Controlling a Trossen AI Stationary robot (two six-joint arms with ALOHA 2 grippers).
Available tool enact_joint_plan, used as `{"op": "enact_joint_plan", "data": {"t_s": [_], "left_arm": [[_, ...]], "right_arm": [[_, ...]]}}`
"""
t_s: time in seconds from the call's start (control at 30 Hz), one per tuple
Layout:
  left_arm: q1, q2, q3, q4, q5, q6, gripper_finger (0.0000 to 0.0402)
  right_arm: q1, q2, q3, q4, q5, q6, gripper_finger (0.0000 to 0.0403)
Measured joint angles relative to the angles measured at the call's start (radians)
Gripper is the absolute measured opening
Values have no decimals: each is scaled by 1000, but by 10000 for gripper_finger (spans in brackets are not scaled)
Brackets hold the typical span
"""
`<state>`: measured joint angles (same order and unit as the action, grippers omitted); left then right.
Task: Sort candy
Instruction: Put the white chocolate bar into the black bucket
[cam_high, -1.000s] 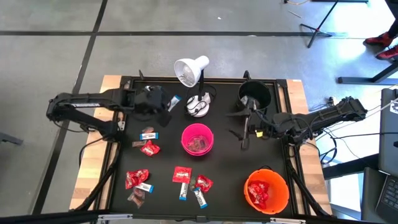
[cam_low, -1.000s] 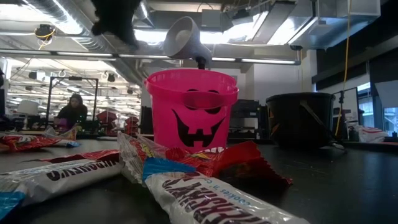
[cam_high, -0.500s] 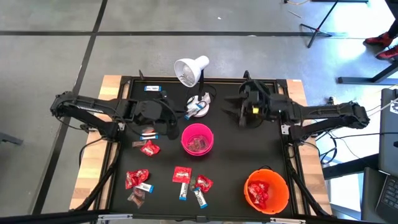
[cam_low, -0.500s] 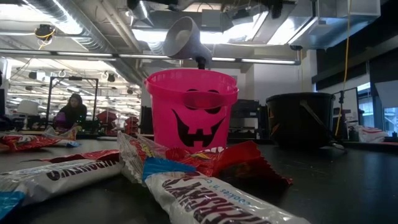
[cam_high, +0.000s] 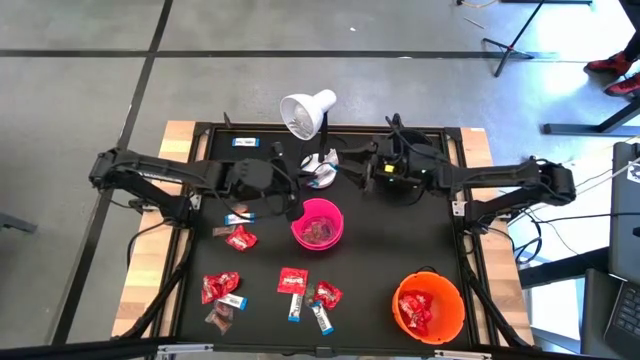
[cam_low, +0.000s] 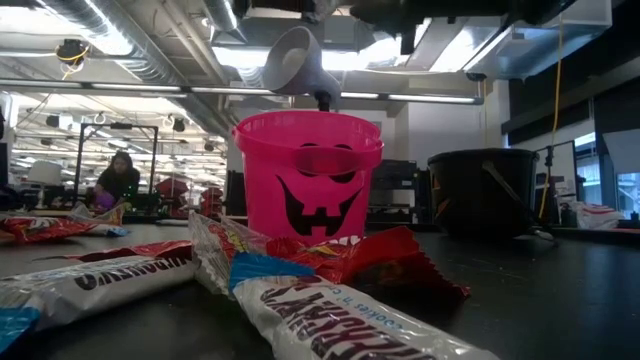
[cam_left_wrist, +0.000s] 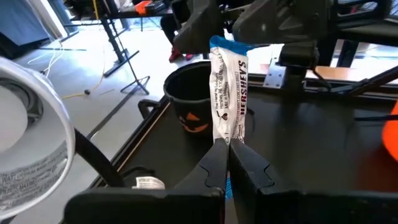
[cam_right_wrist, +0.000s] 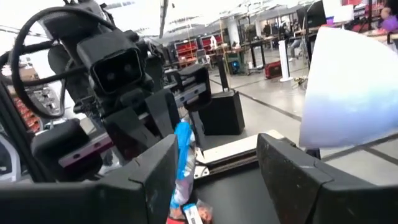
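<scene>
The black bucket (cam_low: 485, 192) is on the side of my right gripper, so my right gripper first needs to take the candy bar's free upper end (cam_left_wrist: 230, 55) from my left gripper.
My left gripper (cam_left_wrist: 227, 158) is shut on a white-and-blue candy bar (cam_left_wrist: 229, 87), held up in the air over the lamp's base (cam_high: 322, 160), left of the black bucket (cam_left_wrist: 196, 102). My right gripper (cam_right_wrist: 217, 155) faces it from the table's right, open. The bar (cam_right_wrist: 183, 158) shows between its fingers, close beside one of them. In the high view the two grippers (cam_high: 303, 185) (cam_high: 346, 170) nearly meet. More candy (cam_high: 225, 288) lies loose on the near left of the table. My left gripper pinches the bar's lower end (cam_left_wrist: 225, 140) between its two fingers. The fingers come from the table's left, slanting a little downward. The bar stands upright above them, lifted clear of the table.
A pink bucket (cam_high: 317, 222) with dark candy stands just near of the grippers, an orange bucket (cam_high: 428, 306) with red candy at the near right. The white lamp head (cam_high: 308, 112) rises at the far middle. One bar (cam_high: 244, 143) lies at the far left.
My left gripper has carried the bar toward the table's right and turned it upright. My right gripper, open throughout, has swung from the near side of the black bucket toward the far edge and then left, up to the bar.
</scene>
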<state>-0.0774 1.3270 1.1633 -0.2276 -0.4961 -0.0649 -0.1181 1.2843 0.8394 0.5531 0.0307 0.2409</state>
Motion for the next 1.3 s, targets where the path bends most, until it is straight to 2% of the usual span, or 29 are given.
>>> {"op": "enact_joint_plan", "data": {"t_s": [0.13, 0.4, 0.7, 0.87, 1.1, 1.3], "left_arm": [[1, 10, 0, 0, -2, -2, 0], [1, 9, 0, 4, -18, -4, 0], [-4, 9, 0, 24, -17, -12, 0], [-4, 9, 0, 24, -16, -12, 0], [-4, 9, 0, 23, -16, -14, 0], [-5, 9, -1, 25, -14, -38, 0]], "right_arm": [[0, 18, 0, 11, 0, 14, 216], [0, 20, 0, 26, -86, 30, 216], [0, 23, 0, 29, -67, 42, 212], [0, 23, 0, 30, -67, 42, 156], [0, 23, 0, 30, -79, 14, 17], [-1, 23, 0, 32, -142, -5, 6]]}}
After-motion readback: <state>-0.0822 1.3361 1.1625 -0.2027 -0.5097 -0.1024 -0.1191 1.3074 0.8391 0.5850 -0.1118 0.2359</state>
